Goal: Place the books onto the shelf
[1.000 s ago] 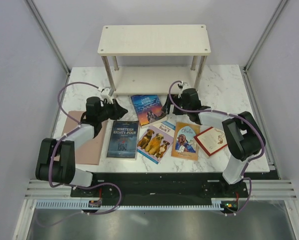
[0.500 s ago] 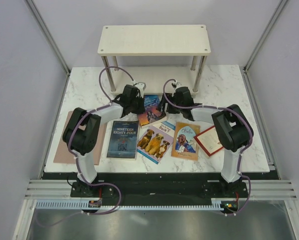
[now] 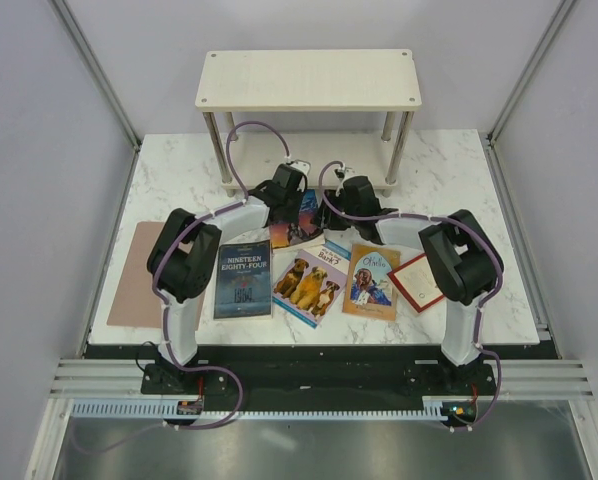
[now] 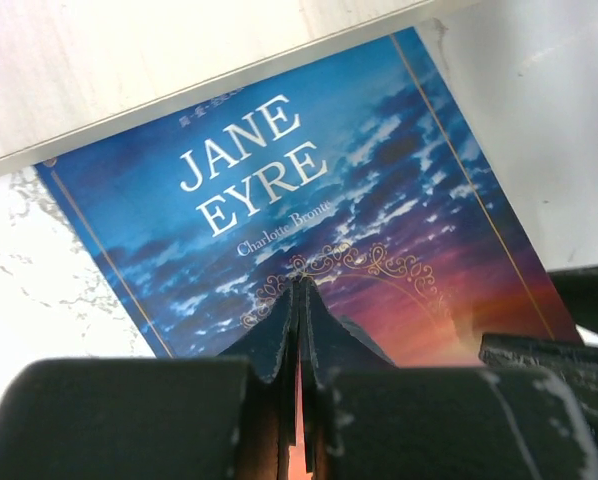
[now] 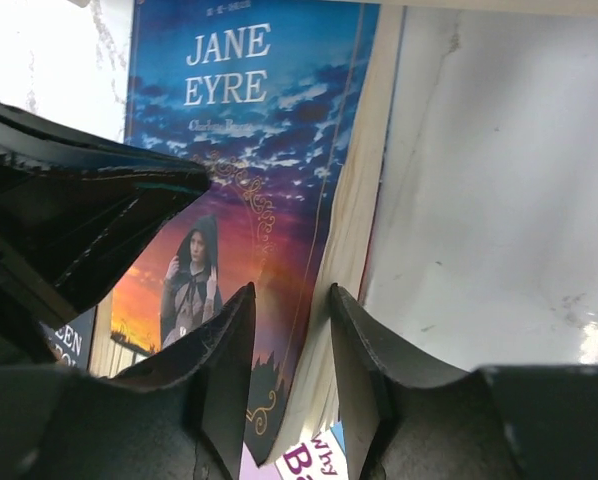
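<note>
The robot's right gripper is astride the blue book's raised page edge [image 5: 353, 180], so the left gripper should come off the book's cover, open and grip the spine [image 4: 103, 258] before it puts the book on the shelf.
The blue book "Jane Eyre" [image 3: 309, 213] [image 4: 309, 180] [image 5: 239, 130] lies tilted just in front of the shelf [image 3: 309, 80], its right page edge raised off the table. My left gripper [image 3: 297, 207] [image 4: 301, 285] is shut, empty, its tips over the cover. My right gripper [image 3: 328, 214] [image 5: 291, 292] stands partly open astride the raised page edge, one finger over the cover, the other beside the pages. Flat on the table lie the dark blue "Nineteen Eighty-Four" [image 3: 244, 278], the dogs book [image 3: 309, 283], the tan portrait book [image 3: 371, 282] and the red-bordered one [image 3: 421, 282].
A pinkish-brown sheet [image 3: 134, 285] lies flat at the left. The shelf's lower board [image 3: 279, 160] [image 4: 129, 60] sits just beyond the blue book's top edge, between silver posts [image 3: 216, 145]. Grey walls close in both sides.
My left arm swung right from the pink sheet to the blue book and shut. The right jaws narrowed around the book's edge. The book tipped up and slid to the left.
</note>
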`<action>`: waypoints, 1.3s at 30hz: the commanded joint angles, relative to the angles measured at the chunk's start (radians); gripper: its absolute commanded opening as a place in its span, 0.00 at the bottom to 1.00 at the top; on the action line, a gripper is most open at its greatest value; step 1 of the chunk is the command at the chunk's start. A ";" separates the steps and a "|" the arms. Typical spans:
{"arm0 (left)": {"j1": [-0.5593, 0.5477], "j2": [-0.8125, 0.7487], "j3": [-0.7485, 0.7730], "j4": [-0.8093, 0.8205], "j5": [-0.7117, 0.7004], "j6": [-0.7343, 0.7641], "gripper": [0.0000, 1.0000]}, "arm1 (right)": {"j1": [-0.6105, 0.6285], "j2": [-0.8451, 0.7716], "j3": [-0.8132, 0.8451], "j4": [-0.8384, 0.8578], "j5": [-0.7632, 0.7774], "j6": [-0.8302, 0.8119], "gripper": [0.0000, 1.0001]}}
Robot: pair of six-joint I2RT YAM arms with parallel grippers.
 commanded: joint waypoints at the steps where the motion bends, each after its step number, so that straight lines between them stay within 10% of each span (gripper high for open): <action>1: -0.025 0.083 -0.020 -0.109 -0.003 0.028 0.02 | 0.061 -0.020 0.032 0.136 -0.119 0.085 0.42; 15: -0.041 0.090 -0.034 -0.111 0.002 0.032 0.02 | 0.068 0.176 0.196 0.066 -0.111 0.269 0.36; 18: -0.042 0.083 -0.041 -0.108 0.005 0.031 0.02 | 0.070 0.210 0.206 0.082 -0.139 0.302 0.26; 20: -0.042 0.077 -0.048 -0.108 0.007 0.026 0.02 | 0.071 0.224 0.207 0.102 -0.159 0.309 0.01; 23: -0.045 0.053 -0.068 -0.100 -0.018 0.019 0.02 | 0.070 0.217 0.180 0.121 -0.165 0.309 0.00; 28: -0.045 -0.100 -0.144 -0.096 -0.125 -0.010 0.63 | 0.064 0.117 0.152 0.055 -0.147 0.222 0.00; 39: -0.042 -0.512 -0.419 0.027 -0.127 -0.193 0.92 | 0.003 -0.061 0.118 0.021 -0.222 0.236 0.00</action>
